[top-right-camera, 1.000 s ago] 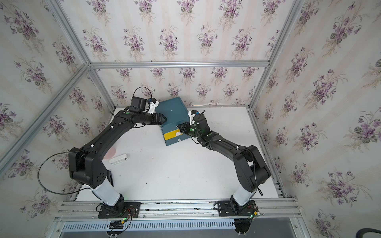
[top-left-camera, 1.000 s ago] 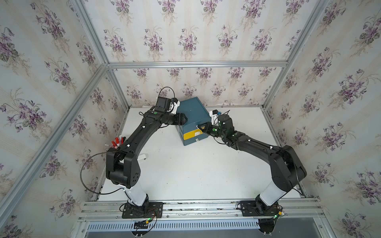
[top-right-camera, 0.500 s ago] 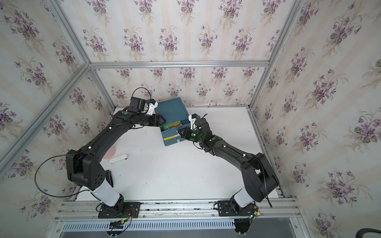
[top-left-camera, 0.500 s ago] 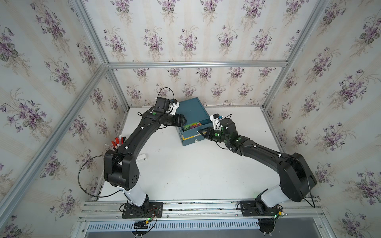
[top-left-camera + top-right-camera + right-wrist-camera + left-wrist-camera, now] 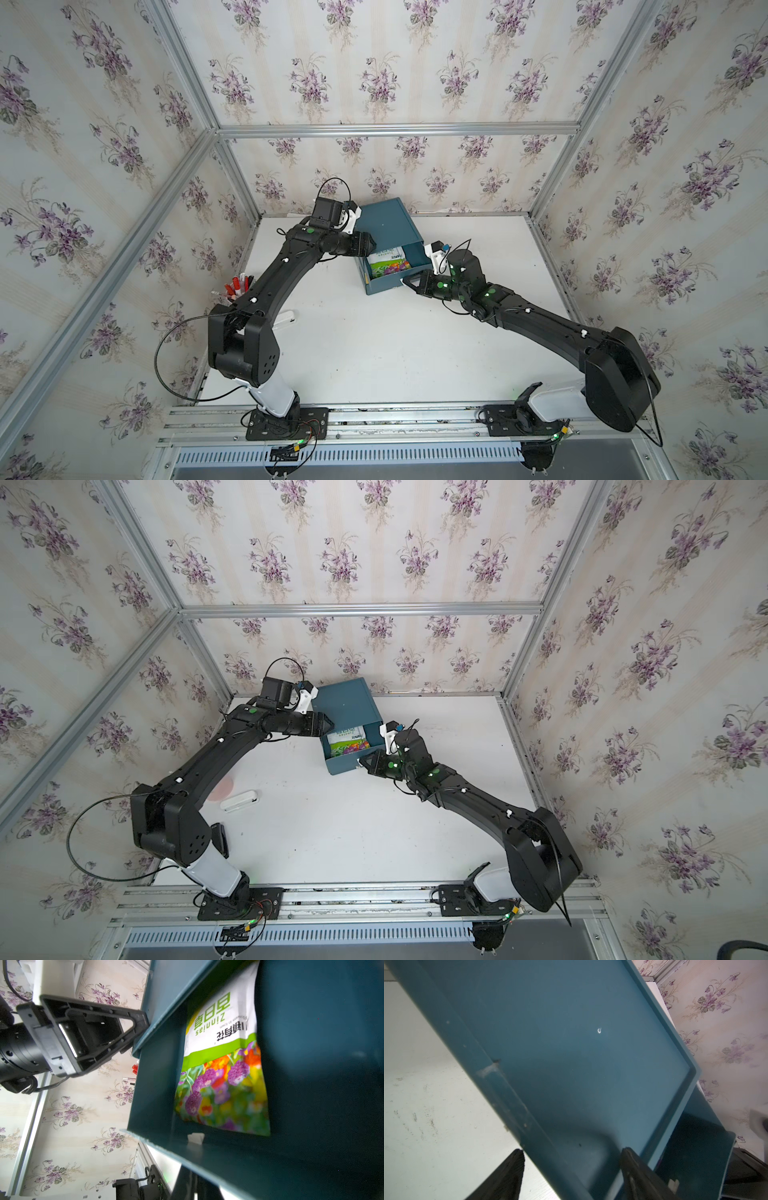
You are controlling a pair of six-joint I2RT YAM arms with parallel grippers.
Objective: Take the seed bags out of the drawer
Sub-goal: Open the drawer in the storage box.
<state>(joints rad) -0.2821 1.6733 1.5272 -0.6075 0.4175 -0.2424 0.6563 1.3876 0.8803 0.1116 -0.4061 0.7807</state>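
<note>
The cabinet still covers the seed bag's far end, so the robot's right gripper should keep pulling the drawer's front until that end comes clear, then let go.
A teal cabinet stands at the back of the table, and its drawer is pulled out toward the front. One green-and-white seed bag with bright flowers lies flat inside; any others are hidden. My left gripper clamps the cabinet's left front corner, one finger on each side of its edge. My right gripper is shut at the middle of the drawer front, on a pull I cannot see.
A cup of red markers stands by the left wall. A small white object lies on the table beside a faint pink patch. Wallpapered walls with metal frame bars enclose the table on three sides.
The drawer has slid out of the cabinet toward the front with my right gripper, uncovering the seed bag. My left gripper stayed on the cabinet.
</note>
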